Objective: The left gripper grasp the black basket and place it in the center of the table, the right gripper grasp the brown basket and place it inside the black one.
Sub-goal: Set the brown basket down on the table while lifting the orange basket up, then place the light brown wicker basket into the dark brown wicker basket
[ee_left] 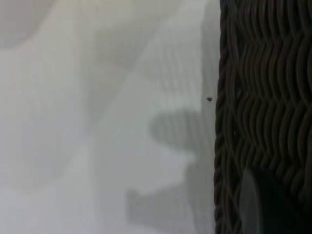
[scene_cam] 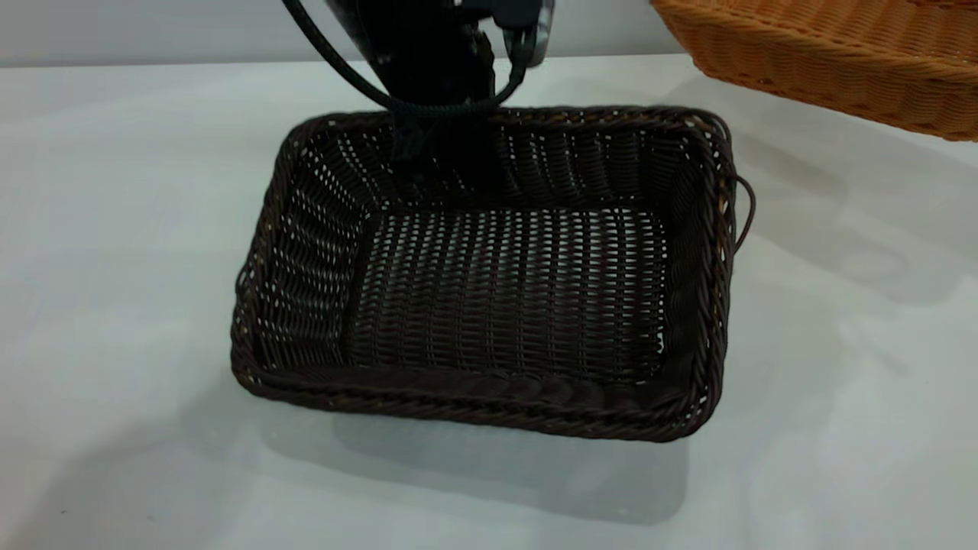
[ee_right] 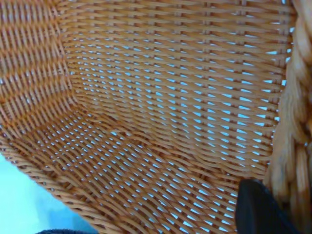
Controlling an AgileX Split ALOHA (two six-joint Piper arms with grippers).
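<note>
My left gripper is in the way at the black basket's far rim [scene_cam: 559,115]. It should move up and to the left out of the way before my right gripper lowers the brown basket [scene_cam: 839,69] inside.
The black basket [scene_cam: 489,405] is held tilted over the white table [scene_cam: 114,229] near its middle, far rim raised, open side up and empty. My left gripper [scene_cam: 439,114], with its looping black cable, grips its far rim and holds it up. In the left wrist view one dark finger [ee_left: 258,204] lies against the basket's woven wall [ee_left: 263,97]. The brown basket [scene_cam: 840,53] hangs tilted above the table at the far right, apart from the black one. The right wrist view looks into the brown basket [ee_right: 146,122], and my right gripper [ee_right: 279,204] clamps its braided rim, one dark finger [ee_right: 256,209] inside.
Bare white tabletop [ee_left: 97,122] surrounds the black basket on all sides. A loose strand loop [scene_cam: 747,214] sticks out from the black basket's right rim. A pale wall runs behind the table's far edge.
</note>
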